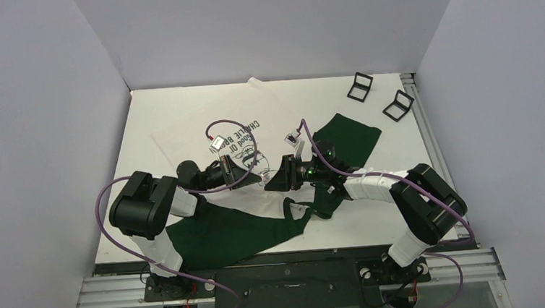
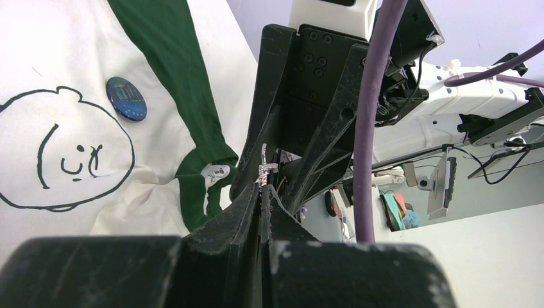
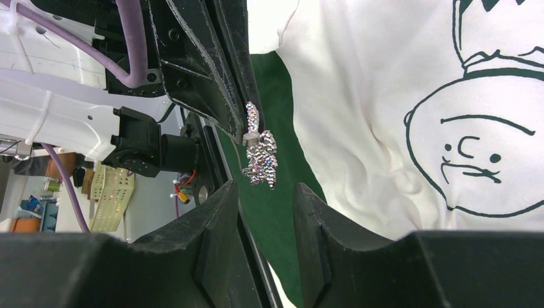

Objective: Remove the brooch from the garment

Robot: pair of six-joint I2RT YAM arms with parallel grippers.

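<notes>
I should take the brooch's loose end [image 3: 262, 173] with my right gripper and carry the brooch over to the black stands [image 1: 360, 88], because my left gripper is holding it far from them.
The garment [image 1: 202, 126] is a white T-shirt with dark green sleeves and a cartoon face, spread across the table; it also shows in the left wrist view [image 2: 58, 58] and the right wrist view [image 3: 359, 96]. My left gripper [image 2: 264, 192] is shut on a small sparkling rhinestone brooch [image 2: 263, 172] at its fingertips. The brooch [image 3: 261, 157] hangs over the shirt's white body, just ahead of my right gripper [image 3: 266, 192], which is open and empty. In the top view the two grippers [image 1: 256, 175] [image 1: 273, 178] meet tip to tip over the shirt. No cloth shows between the left jaws.
A round blue badge [image 2: 126, 98] sits on the white cloth near the green collar trim. Two small black stands [image 1: 360, 86] [image 1: 397, 105] are at the table's back right. White walls close in the left, back and right sides.
</notes>
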